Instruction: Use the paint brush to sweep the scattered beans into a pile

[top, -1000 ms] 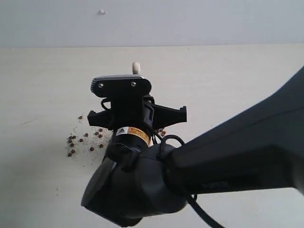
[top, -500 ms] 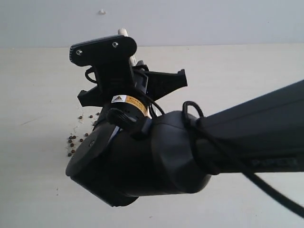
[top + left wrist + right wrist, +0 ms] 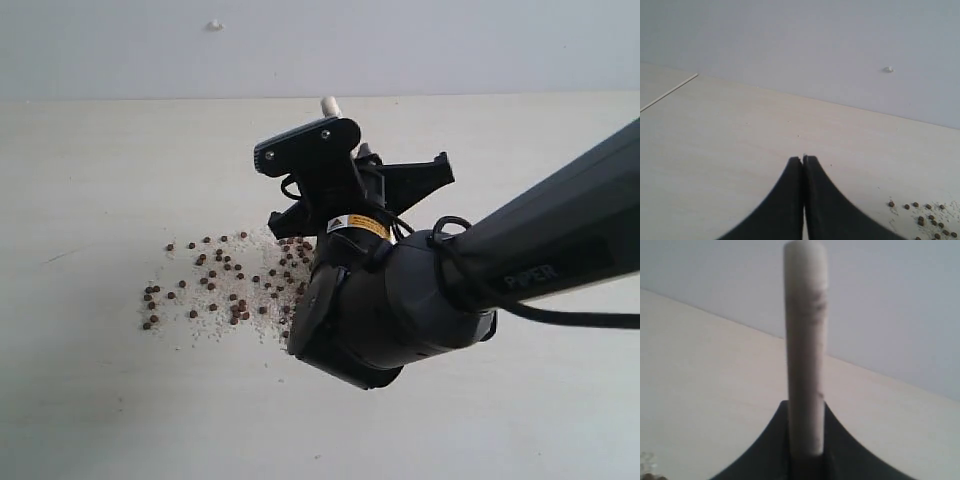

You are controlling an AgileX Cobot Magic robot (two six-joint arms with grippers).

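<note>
Stray beans (image 3: pixel 151 305) trail away at the patch's edge across from the paint brush. Next, my right gripper takes the brush past those beans (image 3: pixel 124 282) and sweeps them back inward.
Reddish-brown beans (image 3: pixel 225 272) lie scattered with white grains over the pale table (image 3: pixel 90 180), left of centre; they form no heap. My right gripper (image 3: pixel 805 407) is shut on the paint brush handle (image 3: pixel 805 340), which sticks straight up between its fingers. In the exterior view only the handle tip (image 3: pixel 329 104) shows above the right arm's wrist (image 3: pixel 340 190); bristles and ferrule are hidden behind the arm. The arm stands at the right edge of the bean patch. My left gripper (image 3: pixel 803 159) is shut on nothing, with a few beans (image 3: pixel 927 215) off to its side.
A grey wall (image 3: pixel 450 45) rises behind the table's far edge, with a small white bump (image 3: pixel 214 25) on it. The bulky right arm (image 3: pixel 520 270) crosses the right half of the exterior view. A thin seam (image 3: pixel 670 91) runs across the table in the left wrist view.
The right arm has swung to the right and farther away with the brush, the handle tip moving right. Many beans that the arm covered now show.
</note>
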